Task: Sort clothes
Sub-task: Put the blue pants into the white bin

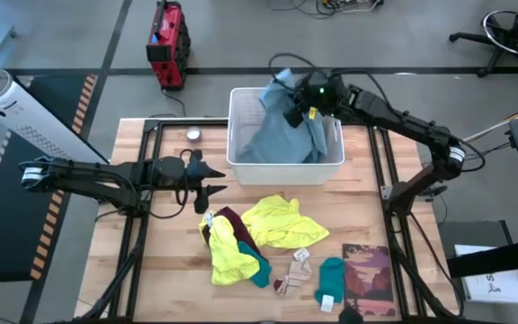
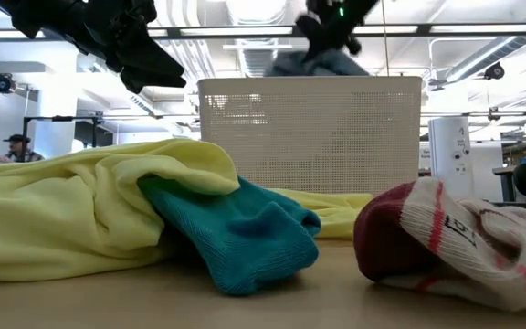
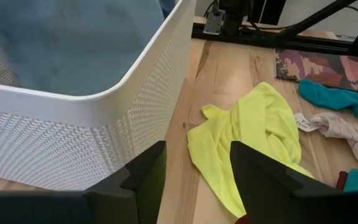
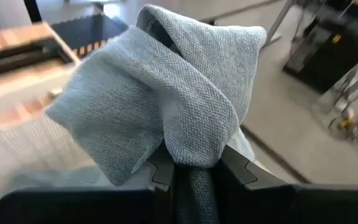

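Observation:
Next, my right gripper lets go of the fold inside and tucks the garment down into the basket point(image 1: 281, 140), because the grey-blue garment's fold reaches point(image 1: 284, 79) past the basket's far rim.
A grey-blue garment point(image 1: 286, 135) lies draped in the white perforated basket point(image 1: 241, 166) at the table's far middle. My right gripper point(image 1: 293, 110) is above the basket's far side, shut on a bunch of that garment point(image 4: 166, 106). My left gripper point(image 1: 214, 180) is open and empty, left of the basket's near left corner, above the table. The other clothes lie heaped on the table near the front: neon yellow pieces point(image 1: 277, 220), a maroon piece point(image 1: 227, 220), teal pieces point(image 1: 331, 274) and small socks point(image 1: 293, 270). My right gripper pinches a bunched fold of the grey-blue garment point(image 4: 188, 163) between its two fingers. The cloth bulges up past the fingertips. The rest of the garment hangs down from the hold into the basket point(image 1: 281, 144).
A reddish-brown printed mat point(image 1: 367, 279) lies at the table's front right. A small round metal thing point(image 1: 193, 135) sits left of the basket. A red device point(image 1: 166, 45) and a white cylinder point(image 1: 25, 112) stand on the floor beyond the table.

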You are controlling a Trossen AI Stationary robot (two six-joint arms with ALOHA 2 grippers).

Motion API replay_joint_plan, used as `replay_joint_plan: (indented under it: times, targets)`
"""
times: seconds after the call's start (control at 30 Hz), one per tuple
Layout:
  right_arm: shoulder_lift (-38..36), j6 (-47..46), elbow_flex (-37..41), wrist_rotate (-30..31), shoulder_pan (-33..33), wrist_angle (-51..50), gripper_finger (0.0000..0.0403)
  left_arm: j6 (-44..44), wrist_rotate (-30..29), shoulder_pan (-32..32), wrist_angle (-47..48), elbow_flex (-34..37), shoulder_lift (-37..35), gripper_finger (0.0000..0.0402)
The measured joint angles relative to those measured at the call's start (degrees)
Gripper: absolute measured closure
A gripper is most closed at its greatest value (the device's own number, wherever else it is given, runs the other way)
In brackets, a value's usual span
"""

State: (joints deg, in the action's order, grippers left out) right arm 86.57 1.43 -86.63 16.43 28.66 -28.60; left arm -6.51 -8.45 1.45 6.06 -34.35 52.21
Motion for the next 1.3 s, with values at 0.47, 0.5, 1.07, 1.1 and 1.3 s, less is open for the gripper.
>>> replay_joint_plan:
  times: [0.47,0.5,1.07,1.1,1.3]
  targets:
    - [5.37,-3.39,20.99,-10.65,1.97,18.58,0.0360,-0.01,0.00,0.00,-0.01,0.00,-0.02,0.0253]
    - [6.24,-3.38,21.25,-11.64,1.97,18.54,0.0360,-0.01,0.00,0.00,-0.03,0.00,-0.02,0.0253]
    - [8.69,0.00,6.55,-12.03,0.46,-0.66,0.0125,-0.43,0.00,0.02,-0.03,0.00,0.09,0.0236]
    - [8.69,0.98,4.66,-12.02,0.33,-1.89,0.0113,-0.44,0.00,0.02,-0.02,0.00,0.09,0.0235]
    - [9.05,3.20,-2.55,-12.56,0.40,-8.68,0.0110,-0.45,0.00,0.01,0.01,0.00,0.09,0.0238]
